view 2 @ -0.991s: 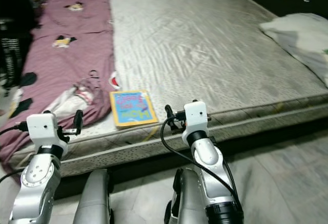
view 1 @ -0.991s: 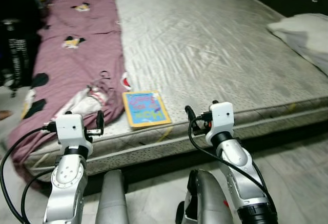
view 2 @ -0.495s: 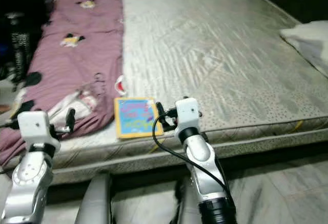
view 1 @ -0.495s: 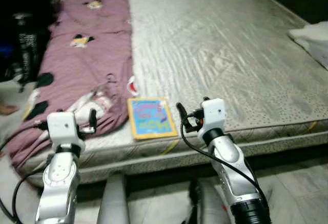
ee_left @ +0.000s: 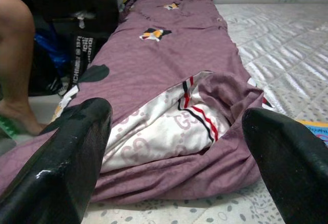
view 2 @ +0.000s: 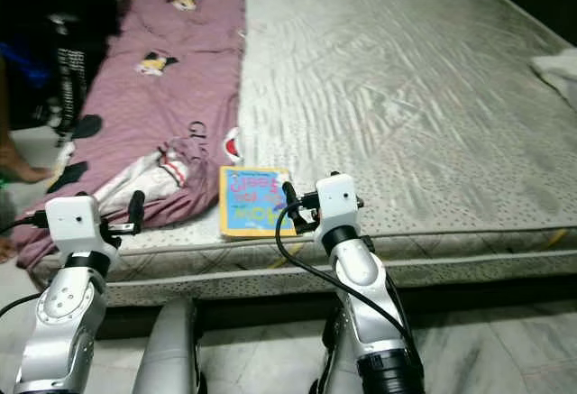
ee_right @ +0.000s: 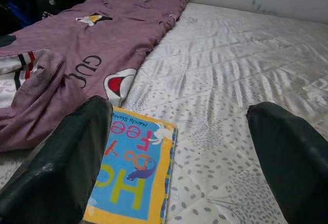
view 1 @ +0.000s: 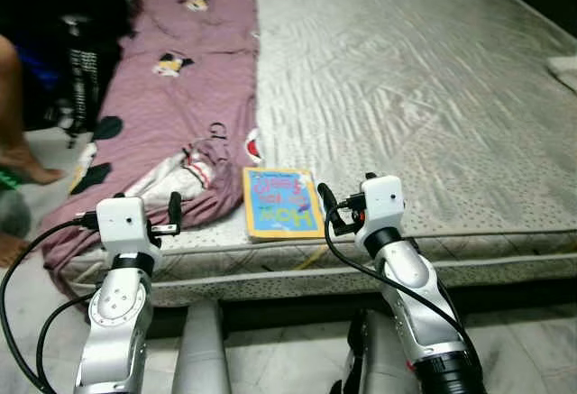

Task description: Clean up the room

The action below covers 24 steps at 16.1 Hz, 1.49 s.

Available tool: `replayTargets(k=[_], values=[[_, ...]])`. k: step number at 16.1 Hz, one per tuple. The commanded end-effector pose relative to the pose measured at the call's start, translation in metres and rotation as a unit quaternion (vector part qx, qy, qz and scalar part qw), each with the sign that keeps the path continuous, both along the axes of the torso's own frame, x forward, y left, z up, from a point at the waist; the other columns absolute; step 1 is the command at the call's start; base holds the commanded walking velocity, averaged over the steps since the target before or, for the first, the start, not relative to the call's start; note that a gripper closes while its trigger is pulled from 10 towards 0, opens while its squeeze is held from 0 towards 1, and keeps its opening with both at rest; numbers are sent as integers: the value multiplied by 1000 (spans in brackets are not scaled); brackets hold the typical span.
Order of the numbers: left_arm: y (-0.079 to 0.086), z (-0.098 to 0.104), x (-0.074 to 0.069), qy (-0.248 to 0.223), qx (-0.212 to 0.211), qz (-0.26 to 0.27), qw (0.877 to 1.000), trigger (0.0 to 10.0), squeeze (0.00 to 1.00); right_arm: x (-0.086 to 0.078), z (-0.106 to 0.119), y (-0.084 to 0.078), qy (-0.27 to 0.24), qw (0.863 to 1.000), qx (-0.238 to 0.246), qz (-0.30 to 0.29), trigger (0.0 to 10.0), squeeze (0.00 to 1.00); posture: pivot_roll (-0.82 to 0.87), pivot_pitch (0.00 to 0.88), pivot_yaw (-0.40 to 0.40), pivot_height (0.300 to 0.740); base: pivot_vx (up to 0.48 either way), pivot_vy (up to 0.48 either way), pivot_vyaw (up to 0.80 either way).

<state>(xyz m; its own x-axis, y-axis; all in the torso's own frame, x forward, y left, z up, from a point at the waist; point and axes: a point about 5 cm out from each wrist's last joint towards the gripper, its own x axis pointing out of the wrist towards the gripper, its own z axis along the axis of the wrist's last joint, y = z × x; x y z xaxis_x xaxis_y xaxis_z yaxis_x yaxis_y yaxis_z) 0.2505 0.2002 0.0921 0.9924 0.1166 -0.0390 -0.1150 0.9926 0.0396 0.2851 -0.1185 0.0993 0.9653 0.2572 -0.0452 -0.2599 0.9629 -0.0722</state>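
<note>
The thin book [view 1: 283,201] will stay stiff and closed when I pick it up and carry it upright, because its cover lies flat with straight yellow edges [view 1: 287,233].
A thin children's book [view 1: 281,203] with a yellow border and blue cover lies flat near the front edge of the bare grey mattress [view 1: 415,87]. A purple blanket [view 1: 185,96] with cartoon prints runs down the mattress's left side, its white striped lining [ee_left: 169,126] folded out near the front edge. My right gripper [view 1: 328,206] is open, held just before the mattress edge, with the book [ee_right: 136,180] beside its left finger [ee_right: 61,167]. My left gripper [view 1: 172,214] is open too, held in front of the blanket's folded corner.
A person's bare leg and foot [view 1: 22,132] stand on the floor at the far left, beside a black bag [view 1: 81,69] with white lettering. A white pillow's corner [view 1: 565,62] shows at the right edge. Grey tiled floor [view 1: 297,358] runs along the bed's front.
The whole view has shifted, so the camera moved leftward along the bed. The person's leg has come into view at left, and the pillow has slid nearly out. Both grippers stay open.
</note>
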Motion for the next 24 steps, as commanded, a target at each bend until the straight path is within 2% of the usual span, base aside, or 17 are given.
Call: replayTargets(k=[1, 4, 5, 8, 10, 11, 12, 13, 16, 17, 20, 22, 24], values=[[-3, -3, 3, 10, 1, -4, 1000, 10000, 0, 0, 0, -4, 1, 1000, 2, -3, 10000, 0, 54, 49, -23, 569, 0, 0, 0], [-4, -4, 13, 16, 0, -10, 1000, 10000, 0, 0, 0, -4, 1, 1000, 4, -2, 10000, 0, 55, 48, -30, 547, 0, 0, 0], [-7, -5, 22, 28, -8, -16, 999, 10000, 0, 0, 0, -4, 1, 1000, 4, -1, 10000, 0, 43, 53, -30, 532, 0, 0, 0], [-12, -11, 30, 59, -7, -10, 998, 10000, 0, 0, 1, -4, 0, 1000, 5, -2, 10000, 0, 35, 54, -27, 527, 0, 0, 0], [-32, -12, 41, 63, -57, -3, 996, 10000, 0, -3, 2, -9, 0, 1000, 2, -10, 10000, 0, 6, 54, -17, 527, 0, 0, 0], [-36, -14, 43, 68, -73, -4, 995, 10000, 0, -6, 2, -13, -2, 1000, -2, -16, 10000, 0, -13, 58, -12, 527, 0, 0, 0], [-37, -18, 45, 78, -103, 0, 992, 10000, 0, -10, 2, -19, 1, 1000, -6, -24, 10000, 0, -31, 68, -15, 527, 0, 0, 0], [-34, -18, 47, 73, -114, 6, 991, 10000, 0, -13, 1, -24, 4, 1000, -11, -28, 10000, 0, -40, 77, -17, 527, 0, 0, 0], [-30, -18, 54, 69, -128, 12, 989, 10000, 0, -17, -1, -30, 11, 999, -16, -32, 10000, 0, -60, 87, -23, 527, 0, 0, 0], [-28, -23, 57, 72, -156, 27, 985, 10000, 0, -22, 1, -34, 10, 999, -23, -32, 10000, 0, -81, 95, -26, 527, 0, 0, 0], [-27, -32, 56, 85, -165, 27, 982, 10000, 0, -33, 5, -46, 7, 999, -37, -37, 10000, 0, -124, 114, -36, 517, 0, 0, 0], [-25, -41, 61, 111, -172, 16, 979, 10000, 0, -50, 6, -61, 21, 997, -59, -47, 10000, 0, -160, 140, -46, 512, 0, 0, 0], [-30, -48, 63, 134, -188, -1, 973, 10000, 0, -60, 7, -69, 29, 996, -67, -53, 10000, 0, -186, 155, -51, 512, 0, 0, 0]])
